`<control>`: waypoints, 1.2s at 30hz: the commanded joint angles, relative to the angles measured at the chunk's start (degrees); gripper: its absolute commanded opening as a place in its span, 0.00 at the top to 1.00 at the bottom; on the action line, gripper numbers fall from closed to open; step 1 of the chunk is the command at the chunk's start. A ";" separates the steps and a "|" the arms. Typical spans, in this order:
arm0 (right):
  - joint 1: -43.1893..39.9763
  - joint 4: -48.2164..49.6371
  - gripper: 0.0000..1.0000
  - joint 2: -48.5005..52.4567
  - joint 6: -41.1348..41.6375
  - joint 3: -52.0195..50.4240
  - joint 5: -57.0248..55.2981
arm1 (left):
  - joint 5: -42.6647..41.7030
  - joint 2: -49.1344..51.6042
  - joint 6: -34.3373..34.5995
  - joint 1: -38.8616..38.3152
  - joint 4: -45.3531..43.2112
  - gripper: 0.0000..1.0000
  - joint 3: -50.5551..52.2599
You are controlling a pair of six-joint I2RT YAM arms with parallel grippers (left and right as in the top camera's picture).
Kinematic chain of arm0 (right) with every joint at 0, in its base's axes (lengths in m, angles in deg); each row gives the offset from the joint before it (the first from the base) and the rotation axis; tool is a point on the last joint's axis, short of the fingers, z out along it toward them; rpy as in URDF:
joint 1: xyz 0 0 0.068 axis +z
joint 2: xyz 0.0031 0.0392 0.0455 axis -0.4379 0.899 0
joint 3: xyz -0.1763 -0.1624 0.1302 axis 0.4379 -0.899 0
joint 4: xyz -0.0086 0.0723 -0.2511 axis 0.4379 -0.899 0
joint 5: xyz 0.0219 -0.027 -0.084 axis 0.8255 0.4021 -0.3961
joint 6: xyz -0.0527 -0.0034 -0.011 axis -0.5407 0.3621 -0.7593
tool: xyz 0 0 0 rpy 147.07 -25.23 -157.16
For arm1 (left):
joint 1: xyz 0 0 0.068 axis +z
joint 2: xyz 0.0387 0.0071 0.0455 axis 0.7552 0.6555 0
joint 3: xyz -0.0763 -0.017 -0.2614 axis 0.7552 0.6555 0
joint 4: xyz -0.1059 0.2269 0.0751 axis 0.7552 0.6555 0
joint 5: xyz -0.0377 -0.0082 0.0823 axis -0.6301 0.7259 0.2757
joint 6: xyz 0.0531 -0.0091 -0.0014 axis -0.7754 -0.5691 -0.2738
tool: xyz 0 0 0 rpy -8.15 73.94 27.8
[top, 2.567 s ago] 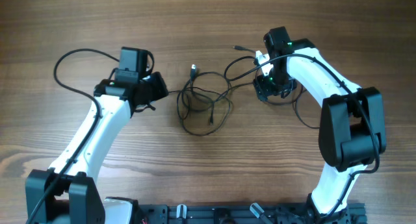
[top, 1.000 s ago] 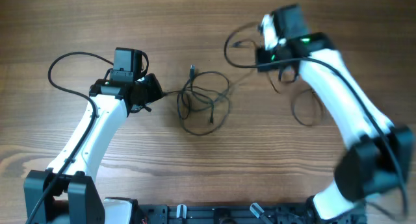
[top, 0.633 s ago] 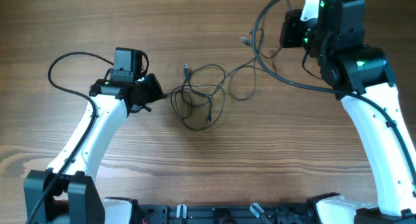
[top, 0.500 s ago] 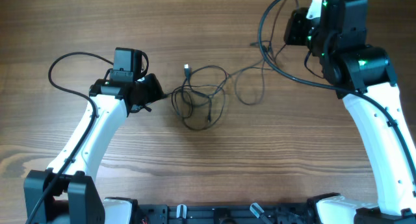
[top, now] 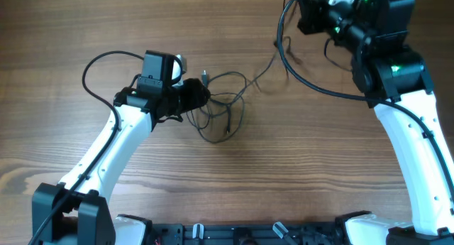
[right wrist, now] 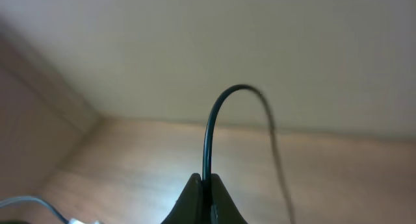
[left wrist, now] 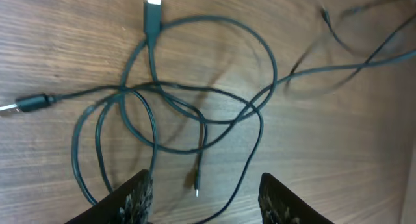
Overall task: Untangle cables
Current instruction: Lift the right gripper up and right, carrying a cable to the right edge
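The robot's right gripper holds the cable, which dangles across the tangle's long piece (top: 274,55), so the robot should move the cable to the right edge (top: 440,71) of the table and put it down before loosening the tangle's remaining loops.
The cables (top: 223,109) lie as a loose tangle of thin dark loops on the wooden table, at its middle. My left gripper (top: 196,97) hovers at the tangle's left side. In the left wrist view the cables (left wrist: 195,107) spread out below, with small plug ends showing. The left gripper (left wrist: 205,204) is open, its fingers (left wrist: 135,199) on either side of a few strands. My right gripper (right wrist: 208,185) is raised high at the far right and shut on one black cable (right wrist: 209,133). That strand (top: 268,66) runs from the tangle up toward the right arm.
The left arm's own thick black cable (top: 96,60) arcs above the arm at the left. The right arm's thick cable (top: 312,85) hangs in an arc at the right. A black rail (top: 248,234) runs along the front edge.
My left arm has moved right, up to the tangle, and its jaws have widened. My right arm has risen farther toward the back, drawing its strand out of the tangle.
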 commanded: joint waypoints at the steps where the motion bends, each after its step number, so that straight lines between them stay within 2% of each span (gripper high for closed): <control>1: -0.55 7.43 0.96 -2.73 1.05 0.24 2.78 | -0.48 0.70 -0.31 -0.04 1.09 0.46 -0.68; 5: -2.12 15.19 0.96 -4.96 5.09 0.24 -1.73 | 0.07 0.70 -0.31 -0.04 2.01 0.46 -0.68; 6: -3.30 16.52 0.96 -6.21 8.09 0.24 -6.36 | 0.07 0.70 -0.31 -0.07 2.03 0.46 -0.68; 9: -5.44 15.17 0.96 -7.80 12.55 0.24 -15.15 | 0.07 0.70 -0.31 -0.04 2.08 0.46 -0.68; 12: -8.11 8.07 0.96 -9.03 18.05 0.24 -25.53 | 0.07 0.70 -0.31 -0.04 2.14 0.46 -0.68; 14: -9.86 -1.29 0.96 -9.35 24.76 0.24 -35.89 | 0.07 0.70 -0.31 -0.07 2.14 0.46 -0.68; 17: -11.80 -11.69 0.96 -8.81 29.11 0.24 -42.99 | 0.07 0.70 -0.31 -0.07 2.29 0.46 -0.68; 22: -14.49 -20.33 0.96 -6.32 28.68 0.22 -43.54 | 0.07 0.70 -0.31 -0.04 2.56 0.46 -0.68; 29: -19.15 -24.68 0.96 -3.54 28.33 0.22 -43.76 | 0.17 0.70 -0.33 -0.04 3.45 0.46 -0.68; 34: -24.85 -25.09 0.96 -1.40 22.64 0.22 -43.67 | 1.36 0.70 -0.52 -0.04 4.26 0.46 -0.68; 36: -28.00 -25.07 0.96 0.28 17.88 0.22 -41.72 | 1.36 0.70 -0.52 -0.04 4.26 0.46 -0.68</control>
